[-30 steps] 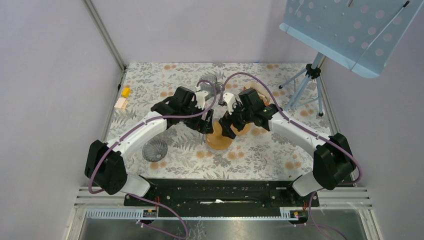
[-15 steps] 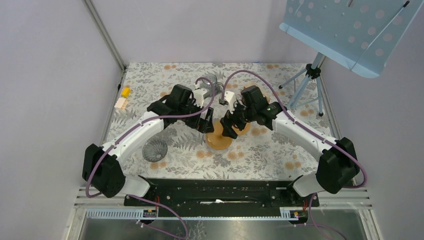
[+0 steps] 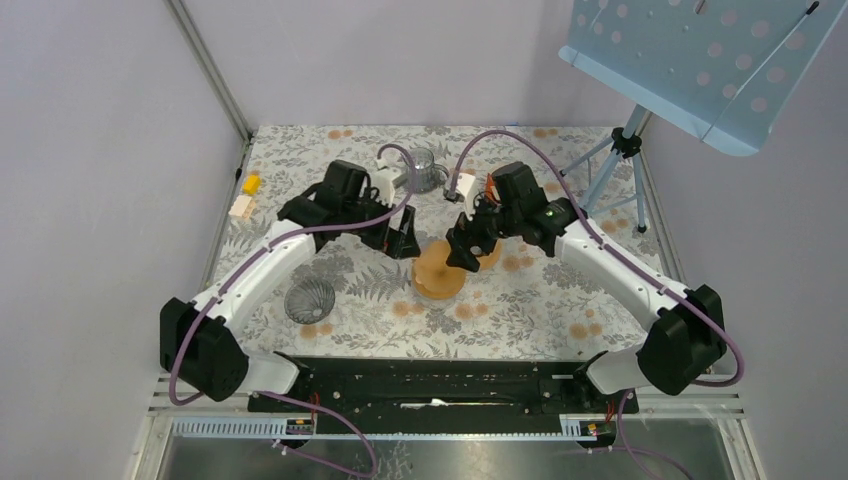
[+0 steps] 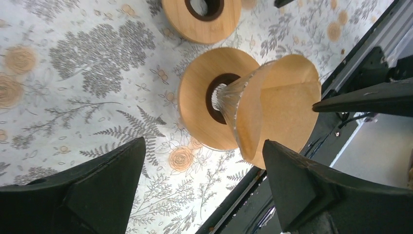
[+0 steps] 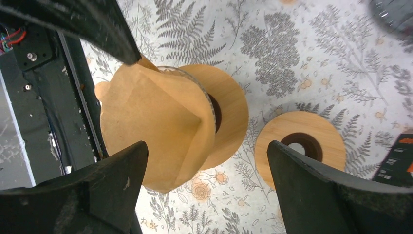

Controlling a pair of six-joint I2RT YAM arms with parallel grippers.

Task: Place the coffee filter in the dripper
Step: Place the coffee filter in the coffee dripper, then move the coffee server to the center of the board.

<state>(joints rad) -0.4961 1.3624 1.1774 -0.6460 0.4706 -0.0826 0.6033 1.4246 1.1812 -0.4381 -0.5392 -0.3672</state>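
The coffee filter (image 3: 438, 272) is sitting open inside the dripper, so my left gripper should keep going to the glass cup and close on the cup's rim.
A brown paper coffee filter (image 4: 285, 109) sits opened inside the clear glass dripper (image 4: 230, 100), which stands on a round wooden base (image 4: 197, 105). From above, the filter (image 3: 437, 266) lies at the table's middle. My left gripper (image 3: 402, 238) hovers open just left of it, nothing between its fingers (image 4: 104, 183). On the other side my right gripper (image 3: 462, 252) is open too, just above and right of the filter (image 5: 151, 124). Neither touches the dripper (image 5: 207, 100).
A second wooden ring (image 3: 488, 256) lies just right of the dripper. A ribbed glass cone (image 3: 309, 299) sits front left and a glass cup (image 3: 425, 168) at the back. Small yellow (image 3: 250, 183) and beige (image 3: 241, 206) blocks lie by the left wall. A tripod (image 3: 620, 150) stands back right.
The left gripper has opened fully and let go. Both arms have risen almost straight up. The filter stays in the dripper.
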